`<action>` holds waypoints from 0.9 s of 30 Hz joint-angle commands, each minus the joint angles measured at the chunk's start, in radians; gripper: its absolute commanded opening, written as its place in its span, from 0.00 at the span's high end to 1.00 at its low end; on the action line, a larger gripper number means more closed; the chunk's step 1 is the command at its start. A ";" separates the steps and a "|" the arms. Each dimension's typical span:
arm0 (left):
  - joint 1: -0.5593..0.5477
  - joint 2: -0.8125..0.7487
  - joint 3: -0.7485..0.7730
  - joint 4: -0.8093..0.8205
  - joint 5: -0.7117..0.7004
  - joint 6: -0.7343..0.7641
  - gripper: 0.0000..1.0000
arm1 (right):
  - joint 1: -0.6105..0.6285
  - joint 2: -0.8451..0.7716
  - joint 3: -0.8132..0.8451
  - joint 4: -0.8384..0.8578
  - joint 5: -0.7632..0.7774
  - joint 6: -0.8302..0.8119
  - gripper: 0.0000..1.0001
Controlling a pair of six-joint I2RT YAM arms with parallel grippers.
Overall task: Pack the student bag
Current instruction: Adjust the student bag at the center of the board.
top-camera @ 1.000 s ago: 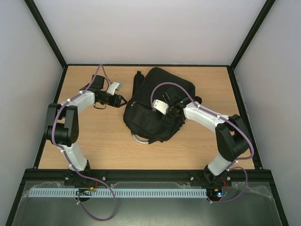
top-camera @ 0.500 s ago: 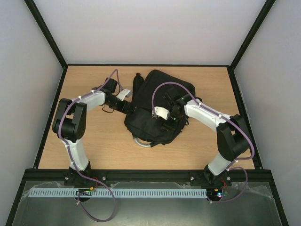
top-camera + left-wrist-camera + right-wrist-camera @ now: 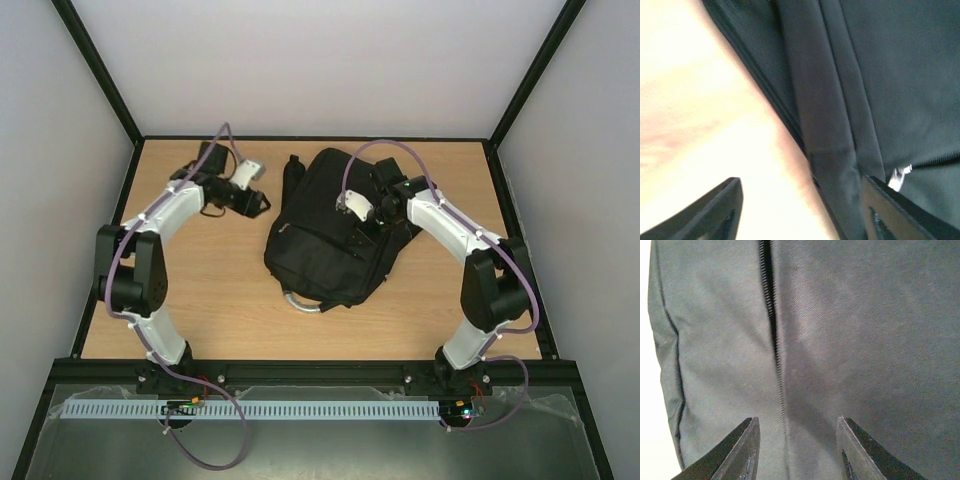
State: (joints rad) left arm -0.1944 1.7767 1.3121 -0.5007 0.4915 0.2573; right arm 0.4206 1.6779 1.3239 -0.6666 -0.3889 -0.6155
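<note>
The student bag lies slanted [image 3: 318,247] across the table, so I should move my right gripper back to the bag's side edge [image 3: 394,254] and straighten the bag before I take the zip pull.
The student bag [image 3: 330,235], a big black backpack, lies flat mid-table with its grey loop handle [image 3: 298,301] toward the near side. My left gripper [image 3: 262,204] is open at the bag's left edge. In the left wrist view its fingers [image 3: 729,202] straddle bright table and a black strap [image 3: 810,90] without gripping it. My right gripper [image 3: 372,226] hovers open over the bag's upper right part. In the right wrist view a zipper line [image 3: 774,330] runs between its fingertips [image 3: 745,450], and nothing is held.
The wooden table [image 3: 210,290] is fenced by a black frame and pale walls. A loose strap end [image 3: 293,166] of the bag points toward the far edge. A small metal zip pull [image 3: 897,176] shows near the left gripper's right finger.
The left gripper reached in to the bag's left side, then drew back toward the far left. The right gripper moved from the bag's middle toward its far right part.
</note>
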 commanded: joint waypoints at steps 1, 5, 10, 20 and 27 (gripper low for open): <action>0.058 -0.074 0.093 0.148 -0.044 -0.042 0.21 | -0.056 0.037 0.064 0.035 -0.010 0.110 0.57; 0.106 0.046 0.206 0.260 -0.020 -0.395 0.01 | -0.148 0.048 0.065 0.092 0.039 0.207 0.46; 0.067 0.128 0.164 0.272 0.060 -0.475 0.00 | -0.248 0.005 -0.010 0.144 0.141 0.295 0.07; -0.032 0.221 0.117 -0.014 0.146 -0.178 0.15 | -0.309 -0.086 -0.232 0.119 0.159 0.339 0.00; -0.034 0.157 -0.031 -0.027 0.251 -0.127 0.31 | -0.309 0.034 -0.200 0.127 0.074 0.346 0.05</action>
State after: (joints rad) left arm -0.2321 1.9793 1.3575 -0.4404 0.6476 0.0628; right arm 0.1116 1.6348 1.0832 -0.5179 -0.2581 -0.2890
